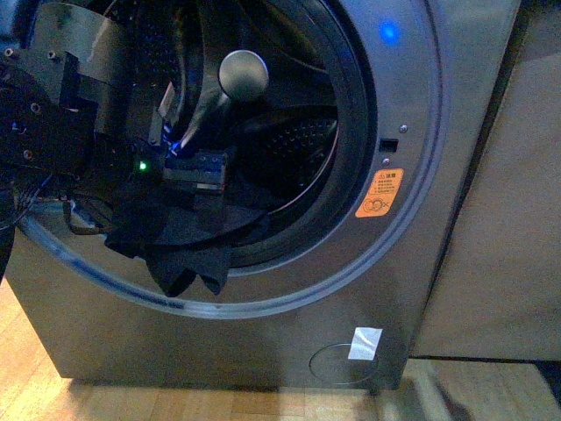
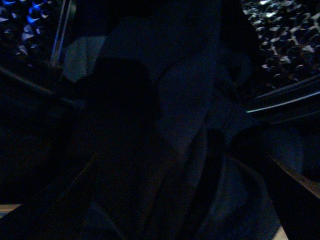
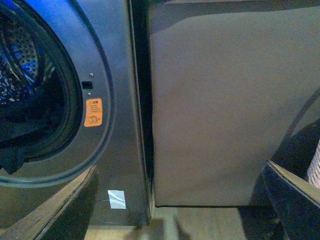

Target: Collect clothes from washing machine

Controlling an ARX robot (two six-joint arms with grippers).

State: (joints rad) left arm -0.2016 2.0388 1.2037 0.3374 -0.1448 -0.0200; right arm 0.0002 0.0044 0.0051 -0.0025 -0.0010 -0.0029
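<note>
The dark navy clothes (image 1: 191, 249) should come out all together and leave the drum empty when I pull them, because perforated metal (image 1: 300, 146) shows clear behind them.
The grey washing machine (image 1: 412, 263) stands with its porthole open and the perforated drum (image 1: 302, 145) showing. The dark navy clothes (image 1: 180, 246) hang limp over the lower rim of the opening. My left arm reaches into the drum, and my left gripper (image 1: 195, 189) is open right above the clothes, its fingertips lost against the dark fabric. The left wrist view is dark. My right gripper (image 3: 180, 210) is open and empty outside the washing machine (image 3: 117, 150), facing the gap beside it. A corner of the clothes (image 3: 11, 156) shows there.
A grey cabinet (image 1: 508, 219) (image 3: 225, 100) stands across a narrow dark gap from the machine's right side. An orange sticker (image 1: 379, 193), a blue light (image 1: 389, 32) and a white tape patch (image 1: 365, 343) mark the machine's front. Wooden floor (image 1: 219, 399) lies below.
</note>
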